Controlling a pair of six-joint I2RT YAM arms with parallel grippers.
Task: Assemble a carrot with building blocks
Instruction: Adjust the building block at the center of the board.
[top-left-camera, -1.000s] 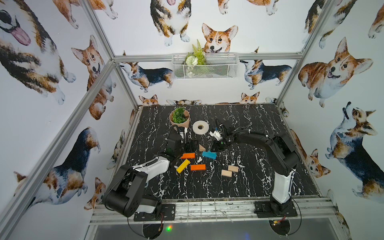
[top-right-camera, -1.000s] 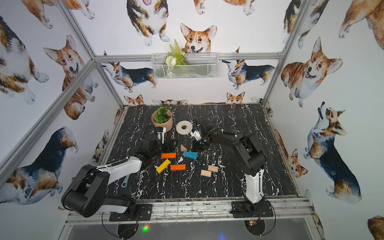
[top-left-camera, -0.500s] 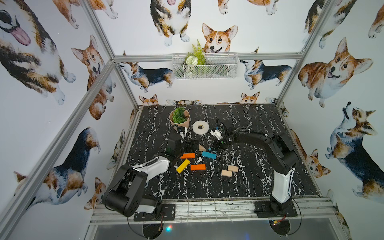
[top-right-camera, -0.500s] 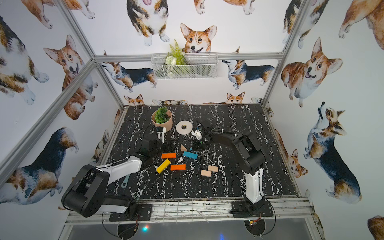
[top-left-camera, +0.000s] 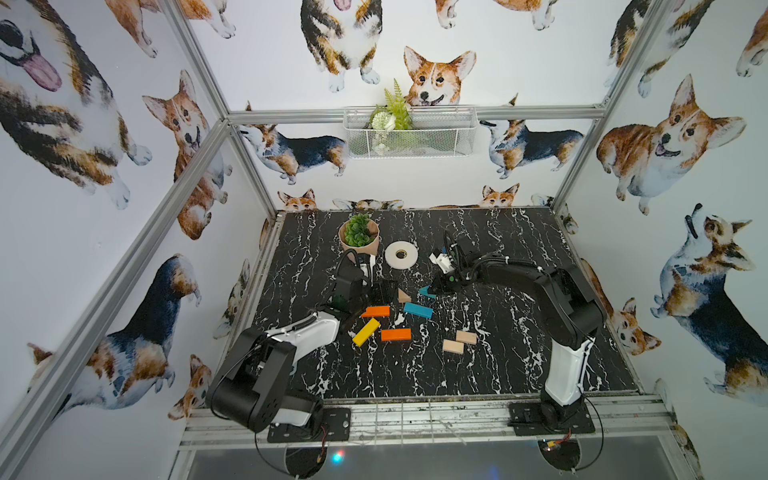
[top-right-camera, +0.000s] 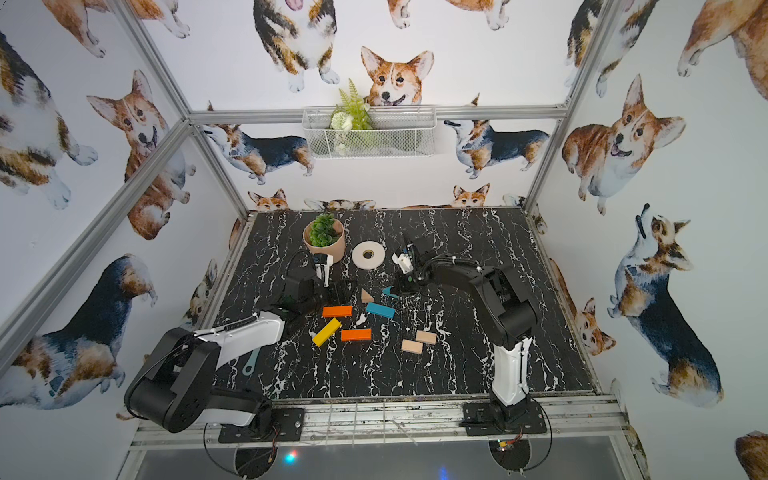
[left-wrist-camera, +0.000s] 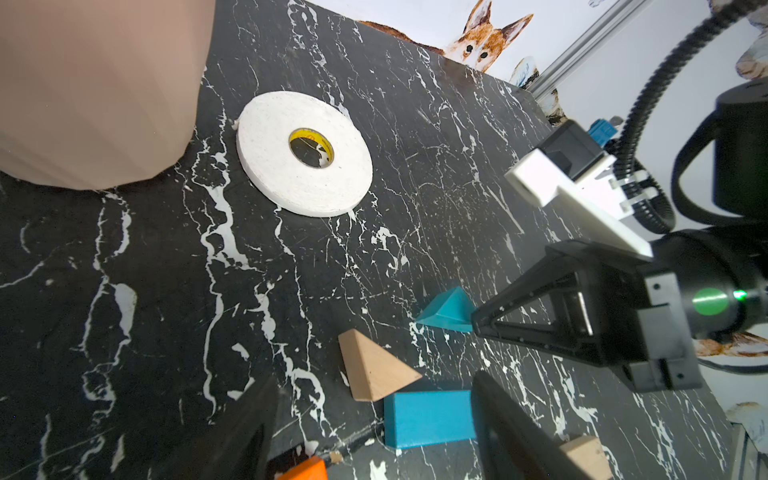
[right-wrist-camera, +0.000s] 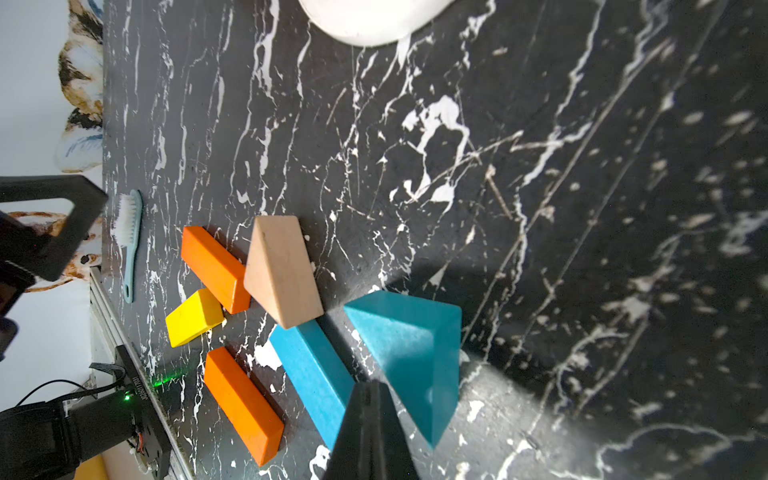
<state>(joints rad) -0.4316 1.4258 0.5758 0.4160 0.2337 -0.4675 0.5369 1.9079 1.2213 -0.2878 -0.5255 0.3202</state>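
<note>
The teal triangle (right-wrist-camera: 417, 344) is crooked to the wood triangle (right-wrist-camera: 284, 272), so my right gripper should stay closed and gently push the teal triangle round until it mirrors the wood triangle.
The building blocks lie loose on the black marble table (top-left-camera: 519, 374). There are two orange bars (top-left-camera: 376, 311) (top-left-camera: 395, 334), a yellow bar (top-left-camera: 366, 332), a teal bar (top-left-camera: 418, 310), a wood triangle (top-left-camera: 403, 296), a teal triangle (top-left-camera: 427, 292) and two plain-wood rectangles (top-left-camera: 466, 337) (top-left-camera: 453, 346). My right gripper (right-wrist-camera: 370, 388) is shut with nothing between its jaws. Its tip rests against the teal triangle (right-wrist-camera: 411, 345), beside the teal bar (right-wrist-camera: 311, 374). My left gripper (left-wrist-camera: 374, 419) is open, low over the table. The wood triangle (left-wrist-camera: 374, 370) and the teal bar (left-wrist-camera: 428, 415) lie beyond its fingers.
A potted green plant (top-left-camera: 359, 237) and a white tape roll (top-left-camera: 401, 254) stand behind the blocks. A pale blue brush (top-right-camera: 250, 362) lies near the left arm's base. A wire basket (top-left-camera: 409, 133) hangs on the back wall.
</note>
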